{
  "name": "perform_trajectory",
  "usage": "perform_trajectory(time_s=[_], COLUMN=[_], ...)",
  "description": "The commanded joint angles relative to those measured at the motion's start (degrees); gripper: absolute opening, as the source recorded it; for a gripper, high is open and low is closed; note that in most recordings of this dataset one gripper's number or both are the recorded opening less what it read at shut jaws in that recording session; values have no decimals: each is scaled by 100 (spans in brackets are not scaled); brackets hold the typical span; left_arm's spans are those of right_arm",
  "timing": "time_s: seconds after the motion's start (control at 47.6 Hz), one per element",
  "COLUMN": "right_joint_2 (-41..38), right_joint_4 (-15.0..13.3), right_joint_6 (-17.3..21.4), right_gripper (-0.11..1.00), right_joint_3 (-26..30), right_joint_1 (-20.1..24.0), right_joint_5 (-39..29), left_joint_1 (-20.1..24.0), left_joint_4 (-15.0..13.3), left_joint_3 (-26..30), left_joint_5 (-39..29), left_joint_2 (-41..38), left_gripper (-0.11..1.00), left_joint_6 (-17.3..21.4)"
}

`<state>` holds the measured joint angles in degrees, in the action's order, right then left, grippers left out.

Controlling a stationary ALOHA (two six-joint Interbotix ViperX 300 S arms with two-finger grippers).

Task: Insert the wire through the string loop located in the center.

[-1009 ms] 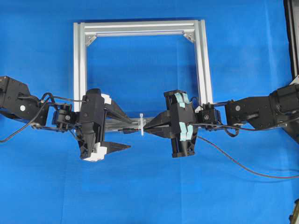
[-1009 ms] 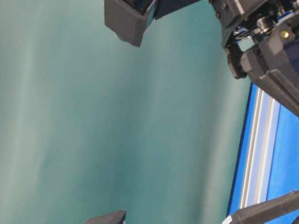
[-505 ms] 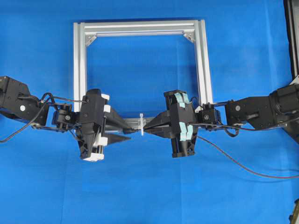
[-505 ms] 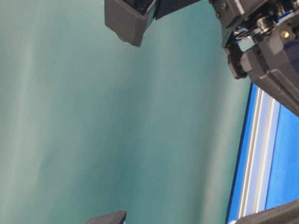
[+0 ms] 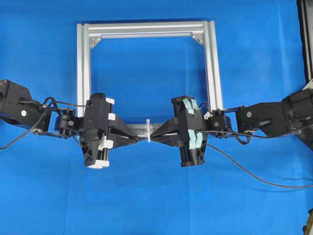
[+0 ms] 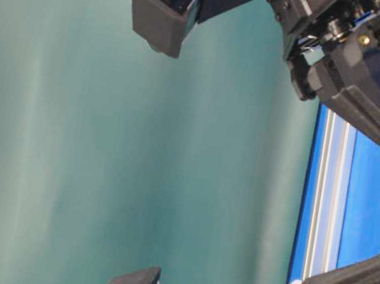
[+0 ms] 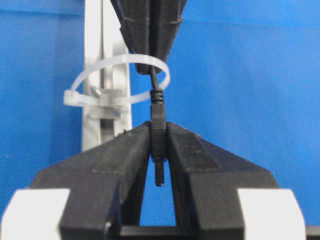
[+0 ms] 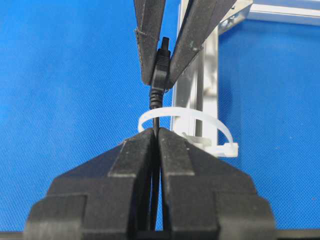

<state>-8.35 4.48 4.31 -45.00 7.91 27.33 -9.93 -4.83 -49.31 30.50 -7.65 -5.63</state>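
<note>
My right gripper is closed on the wire point(image 8: 155, 122) next to the loop. It should open first, before my left gripper pulls the wire's plug point(image 8: 159, 82) away from the loop.
The string loop point(image 5: 148, 130), a white tie ring, stands on the near bar of the silver frame point(image 5: 146, 28) between my two grippers. The black wire point(image 5: 254, 176) trails from the lower right to my right gripper point(image 5: 152, 136), which is shut on it just right of the loop. In the right wrist view the wire point(image 8: 155, 107) runs up from the right gripper point(image 8: 156, 132) through the loop point(image 8: 226, 149). On the loop's left side, the left gripper point(image 7: 158, 131) is shut on the wire's plug point(image 7: 158, 125), with the loop point(image 7: 71, 98) just beyond. The left gripper point(image 5: 138, 137) sits left of the loop.
A blue mat point(image 5: 156, 205) covers the table. The frame's near bar point(image 7: 107, 120) stands just beside both sets of fingers. The table-level view shows only blurred arm parts point(image 6: 377, 71), a teal backdrop, a strip of the frame point(image 6: 326, 194) and some of the blue mat with a small white piece between the arms.
My left gripper's jaws, wide open a second ago, have closed onto the plug on the loop's left side. The right gripper has stayed shut on the wire.
</note>
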Motion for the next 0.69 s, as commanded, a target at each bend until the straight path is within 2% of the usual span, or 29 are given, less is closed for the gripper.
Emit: perform_trajectory(time_s=[0.0,0.126,0.21,0.294,0.42,0.505,0.547,0.673], right_joint_2=[62,62,62,62,70,97,114,202], right_joint_4=[18,9,18,18,18,18,18,18], right_joint_6=[9,9,18,26,26,26,26,26], right_gripper=[-3,0,8,28,68,88,89,82], right_joint_3=[35,35,35,35,35,9,-9,-97], right_joint_1=[-18,-18,-18,-18,-9,0,9,9], right_joint_5=[0,-35,-53,-79,-123,-88,-88,-79], left_joint_1=[-26,-26,-26,-26,-26,-26,-26,-26], left_joint_4=[18,18,18,18,18,18,18,18], left_joint_3=[88,70,70,62,35,-9,-44,-229], left_joint_5=[53,53,53,53,53,53,53,26], left_joint_2=[97,105,105,114,123,158,185,334], left_gripper=[8,8,8,8,8,8,8,8], left_joint_6=[9,9,9,9,9,9,9,-9])
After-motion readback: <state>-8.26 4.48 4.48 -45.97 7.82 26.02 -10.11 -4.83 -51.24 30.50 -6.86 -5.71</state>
